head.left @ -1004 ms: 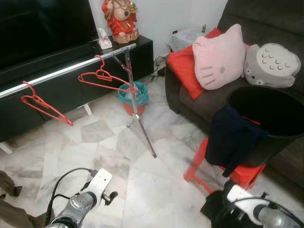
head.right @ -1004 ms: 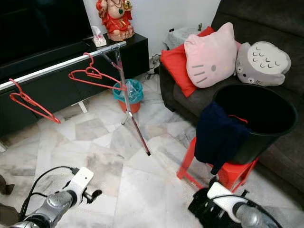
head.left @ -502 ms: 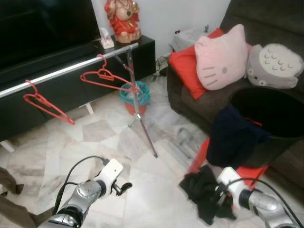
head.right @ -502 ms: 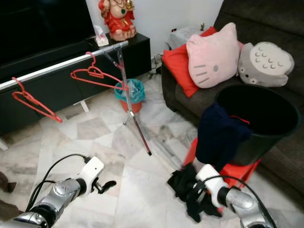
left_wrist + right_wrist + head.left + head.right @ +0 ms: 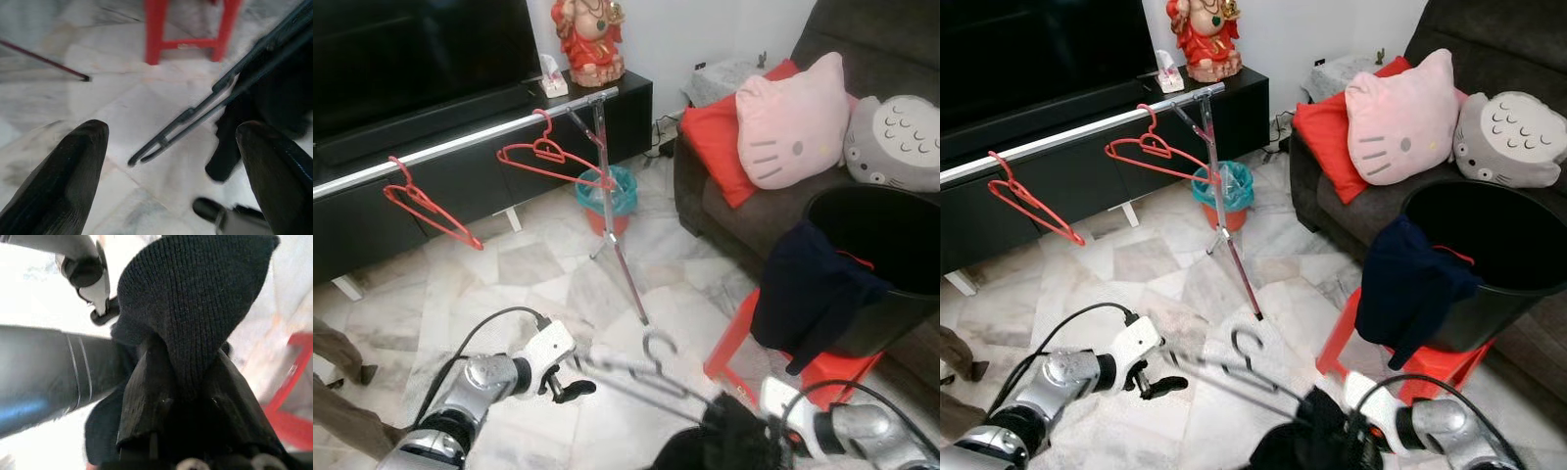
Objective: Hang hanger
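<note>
My gripper will pull the dark knit garment point(image 5: 722, 437), and the garment should slide toward the hook, because the grey hanger's bars point(image 5: 677, 389) are clear between the hook and the garment.
A grey hanger point(image 5: 658, 345) hangs blurred above the floor, its hook up, with a dark knit garment point(image 5: 729, 441) on its right end. My right gripper point(image 5: 186, 382) is shut on that garment, and the cloth is pinched between its fingers point(image 5: 146, 401). My left gripper point(image 5: 570, 378) is open at the hanger's left end. The grey bar point(image 5: 195, 112) lies between its fingers point(image 5: 78, 161) without touching them. A silver rail point(image 5: 460, 145) at the back left carries two red hangers point(image 5: 431, 211) point(image 5: 553, 162).
The rail's tripod stand point(image 5: 617, 245) reaches the floor mid-scene, with a teal bin point(image 5: 607, 196) behind it. A black basket point(image 5: 886, 245) with a dark cloth point(image 5: 808, 294) over its rim sits on a red stool point(image 5: 734, 338). A sofa point(image 5: 744, 211) with cushions stands on the right.
My right gripper has come up and leftward with the dark garment and the grey hanger. My left gripper has reached in towards the hanger's end. The camera has shifted slightly.
</note>
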Controlling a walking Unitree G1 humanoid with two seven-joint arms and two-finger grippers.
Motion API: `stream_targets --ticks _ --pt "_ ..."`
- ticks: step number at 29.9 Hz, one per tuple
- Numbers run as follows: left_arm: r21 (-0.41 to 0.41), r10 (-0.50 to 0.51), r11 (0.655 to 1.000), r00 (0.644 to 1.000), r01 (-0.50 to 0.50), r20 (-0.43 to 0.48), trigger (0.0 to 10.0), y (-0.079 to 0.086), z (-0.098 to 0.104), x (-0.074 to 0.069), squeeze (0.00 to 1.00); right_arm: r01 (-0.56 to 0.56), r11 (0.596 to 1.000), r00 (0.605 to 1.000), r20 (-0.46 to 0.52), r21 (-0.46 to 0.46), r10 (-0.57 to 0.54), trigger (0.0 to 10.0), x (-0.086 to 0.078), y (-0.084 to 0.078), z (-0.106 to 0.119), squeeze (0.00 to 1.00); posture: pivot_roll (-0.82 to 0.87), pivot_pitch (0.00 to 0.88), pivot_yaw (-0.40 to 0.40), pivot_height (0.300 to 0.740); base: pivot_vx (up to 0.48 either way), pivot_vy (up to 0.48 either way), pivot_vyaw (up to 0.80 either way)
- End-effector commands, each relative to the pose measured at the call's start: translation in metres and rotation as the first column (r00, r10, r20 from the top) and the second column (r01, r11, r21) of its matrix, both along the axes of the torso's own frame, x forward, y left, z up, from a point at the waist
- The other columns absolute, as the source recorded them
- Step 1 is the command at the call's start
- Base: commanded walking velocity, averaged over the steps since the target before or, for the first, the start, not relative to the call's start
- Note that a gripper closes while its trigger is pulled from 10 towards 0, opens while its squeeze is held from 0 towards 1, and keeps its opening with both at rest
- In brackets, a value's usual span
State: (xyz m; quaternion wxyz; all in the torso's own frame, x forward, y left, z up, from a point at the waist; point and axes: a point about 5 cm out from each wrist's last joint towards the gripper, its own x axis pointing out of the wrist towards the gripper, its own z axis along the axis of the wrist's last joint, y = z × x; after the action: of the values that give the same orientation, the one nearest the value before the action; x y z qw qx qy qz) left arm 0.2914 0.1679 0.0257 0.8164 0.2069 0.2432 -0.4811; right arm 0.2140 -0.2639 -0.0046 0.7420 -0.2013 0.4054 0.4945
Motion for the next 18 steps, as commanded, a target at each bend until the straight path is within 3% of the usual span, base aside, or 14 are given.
stream_targets --ticks 1,9,14,18 --pt "0.008 -0.042 0.999 0.999 0.043 -0.031 10.0 0.002 0.001 -0.002 0.0 -0.018 1.0 1.0 -0.007 -0.011 0.018 10.0 0.001 -0.001 0.002 0.0 -0.05 0.013 0.065 0.74 0.0 0.0 0.0" --pt "-0.107 -0.112 0.989 0.986 0.099 -0.124 10.0 -0.003 0.008 -0.004 0.0 -0.055 0.996 0.998 0.017 0.068 0.054 10.0 0.01 0.004 0.014 0.0 -0.05 0.013 0.065 0.74 0.0 0.0 0.0" --pt "-0.116 -0.132 0.986 0.981 0.115 -0.143 10.0 -0.005 0.008 -0.005 0.0 -0.081 0.991 0.996 0.033 0.11 0.078 10.0 0.017 0.009 0.022 0.0 -0.05 0.014 0.064 0.74 0.0 0.0 0.0" --pt "-0.173 -0.136 0.979 0.981 0.111 -0.138 10.0 -0.021 0.011 -0.004 0.0 -0.173 0.975 0.984 -0.006 0.141 0.176 10.0 0.017 0.015 0.028 0.0 -0.05 0.011 0.062 0.74 0.0 0.0 0.0"
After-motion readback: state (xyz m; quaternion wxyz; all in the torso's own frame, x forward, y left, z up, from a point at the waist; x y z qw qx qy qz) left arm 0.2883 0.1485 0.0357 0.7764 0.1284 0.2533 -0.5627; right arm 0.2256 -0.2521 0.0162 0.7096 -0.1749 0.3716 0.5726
